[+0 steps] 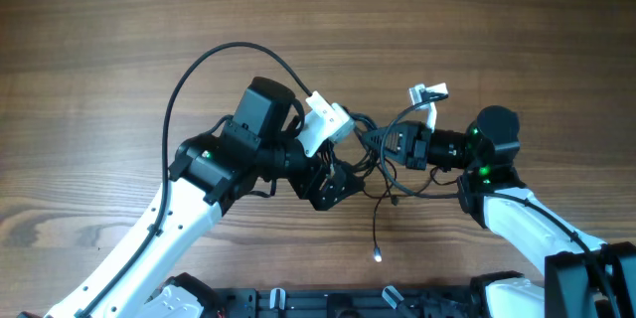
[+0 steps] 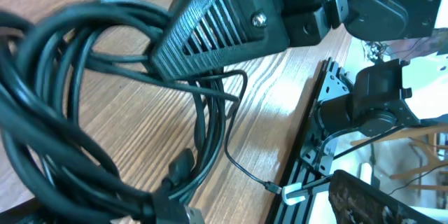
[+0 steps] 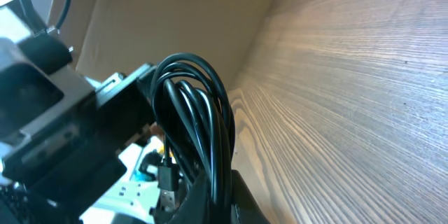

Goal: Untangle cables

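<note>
The coil in my right gripper (image 1: pixel 369 154) is passed at a slant by my left gripper, which should back off, turn toward it and pinch the coil's free side (image 2: pixel 49 112).
The cables (image 1: pixel 370 151) form a dark knot of thin black cords between my two grippers at the table's middle. One loose strand trails toward the near edge and ends in a silvery plug tip (image 1: pixel 378 254), which also shows in the left wrist view (image 2: pixel 274 187). My right gripper (image 1: pixel 386 143) is shut on the cables, with the looped bundle (image 3: pixel 203 112) pinched between its dark fingers (image 3: pixel 241 199). My left gripper (image 1: pixel 333 184) stands open beside the knot. The coil (image 2: pixel 70 112) lies across its view, and one of its fingers (image 2: pixel 371 199) stands far out to the right.
The right gripper's ribbed black finger (image 2: pixel 217 21) fills the top of the left wrist view. A black rail (image 1: pixel 328 303) runs along the near table edge. The left arm's thicker black wire (image 1: pixel 199 70) arcs over the wood at the back left.
</note>
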Controlling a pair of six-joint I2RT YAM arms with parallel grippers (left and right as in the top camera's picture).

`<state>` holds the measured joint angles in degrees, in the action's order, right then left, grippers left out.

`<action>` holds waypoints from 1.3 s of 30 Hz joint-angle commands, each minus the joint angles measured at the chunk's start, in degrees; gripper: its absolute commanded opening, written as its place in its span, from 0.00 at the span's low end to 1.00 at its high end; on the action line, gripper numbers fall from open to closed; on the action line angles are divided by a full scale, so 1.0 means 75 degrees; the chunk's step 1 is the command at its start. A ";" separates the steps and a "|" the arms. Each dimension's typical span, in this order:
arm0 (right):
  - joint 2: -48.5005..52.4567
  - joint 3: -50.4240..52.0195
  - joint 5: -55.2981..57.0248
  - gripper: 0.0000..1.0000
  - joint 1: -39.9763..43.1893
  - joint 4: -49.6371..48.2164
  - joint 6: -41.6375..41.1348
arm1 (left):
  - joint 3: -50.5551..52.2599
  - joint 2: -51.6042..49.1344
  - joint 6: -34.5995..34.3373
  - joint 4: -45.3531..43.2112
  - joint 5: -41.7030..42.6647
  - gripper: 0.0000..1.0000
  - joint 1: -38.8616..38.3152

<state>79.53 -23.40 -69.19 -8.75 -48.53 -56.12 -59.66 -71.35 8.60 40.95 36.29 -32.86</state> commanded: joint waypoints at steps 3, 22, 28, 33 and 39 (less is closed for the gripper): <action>0.0032 -0.0023 0.0423 0.05 0.0641 -0.0067 -0.0915 | -0.0099 0.0149 -0.2629 -0.0023 -0.1883 1.00 0.0035; -0.0970 0.3063 0.0851 0.05 0.1358 -0.5298 -0.4584 | -0.0090 0.3077 -0.5013 0.0583 -0.3940 1.00 0.0032; -0.0947 0.2774 0.2124 0.05 0.0236 -0.3360 -0.3602 | -0.0090 0.1935 -0.5359 0.0574 -0.3357 1.00 -0.0076; -0.0947 0.1897 0.2929 0.05 -0.0871 -0.2372 -0.3144 | -0.0090 0.0854 -0.5479 0.0437 -0.3357 0.93 -0.0516; -0.0947 0.1763 0.3491 0.05 -0.0889 -0.2515 -0.3946 | -0.0090 0.1195 -0.6435 0.0548 -0.3366 0.73 -0.0603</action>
<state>72.53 -9.17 -46.78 -14.98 -66.32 -83.35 -59.96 -65.23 -34.28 44.66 10.61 -37.15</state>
